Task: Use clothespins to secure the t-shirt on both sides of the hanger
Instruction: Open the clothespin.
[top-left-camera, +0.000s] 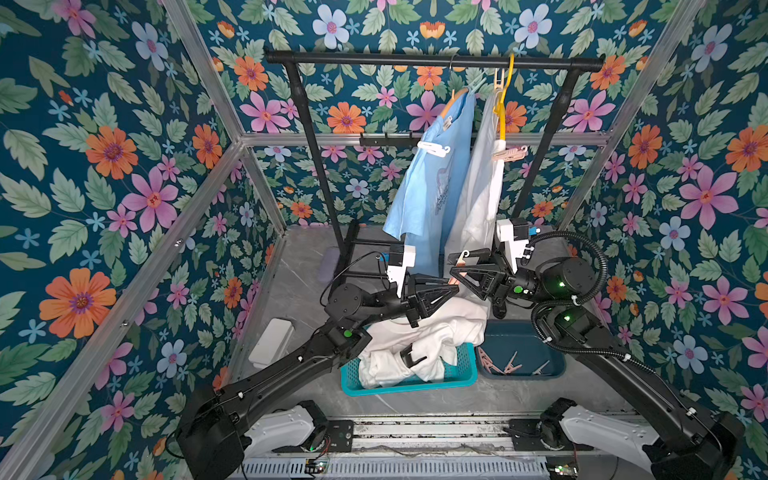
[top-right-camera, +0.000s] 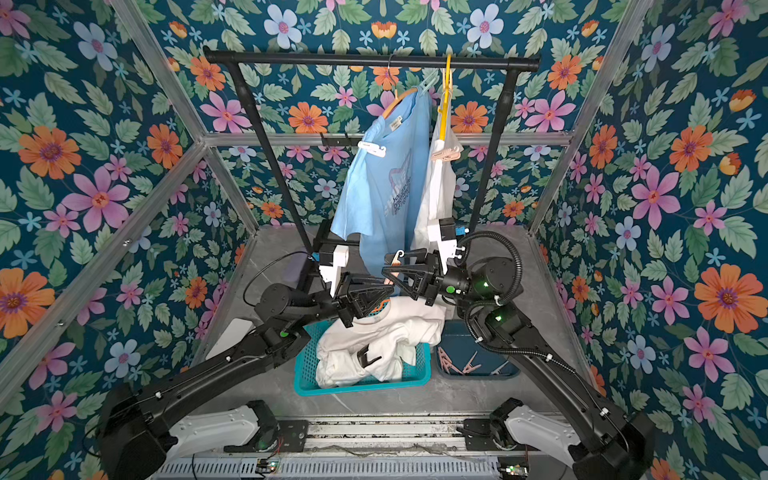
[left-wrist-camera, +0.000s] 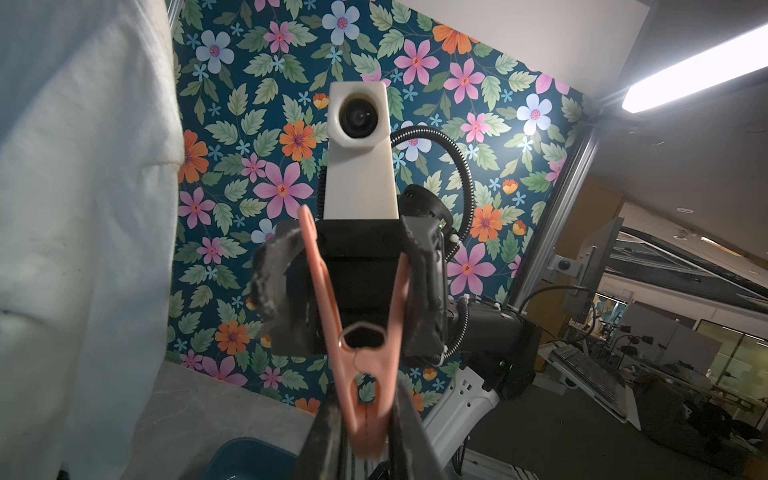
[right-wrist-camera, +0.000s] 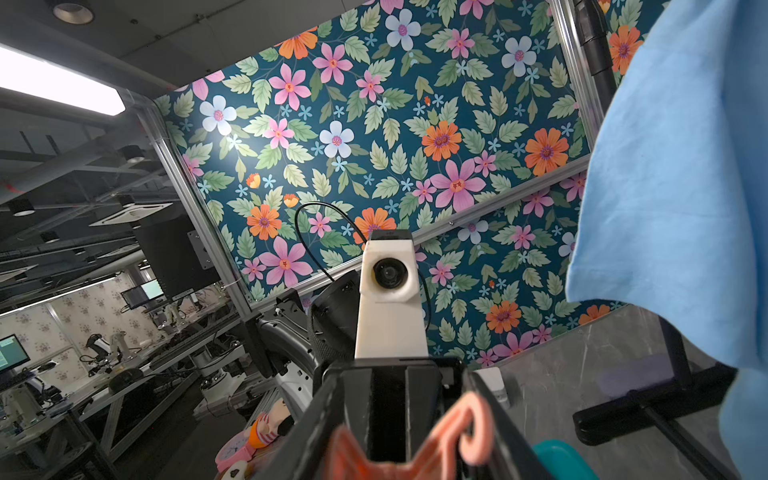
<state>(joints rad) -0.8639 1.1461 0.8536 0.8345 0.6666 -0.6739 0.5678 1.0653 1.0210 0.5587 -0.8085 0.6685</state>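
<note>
My left gripper is in the way of the clothespin's pinching end (left-wrist-camera: 367, 436). So my right gripper should keep hold of the clothespin's handles while my left gripper lifts the basket's t-shirt (top-right-camera: 334, 334) by its shoulder.
A pink clothespin (left-wrist-camera: 361, 374) hangs in mid-air between both grippers. My left gripper (left-wrist-camera: 365, 436) is shut on its pinching end. My right gripper (right-wrist-camera: 407, 436) faces it, its fingers (left-wrist-camera: 422, 299) pressed against the spread handles (right-wrist-camera: 465, 424). In both top views the two meet (top-left-camera: 455, 286) (top-left-camera: 455, 268) just below the hanging clothes. A white t-shirt (top-left-camera: 482, 187) hangs on a yellow hanger (top-left-camera: 503, 104) with a beige clothespin (top-left-camera: 509, 154) on its near shoulder. Beside it, a blue t-shirt (top-left-camera: 432, 178) carries a white clothespin (top-left-camera: 433, 148).
The black rack (top-left-camera: 432, 61) spans the back. Below the grippers, a teal basket (top-left-camera: 409, 384) holds white clothes. A dark blue tray (top-left-camera: 519, 361) of several loose clothespins stands to its right. A white box (top-left-camera: 272, 343) lies at the left.
</note>
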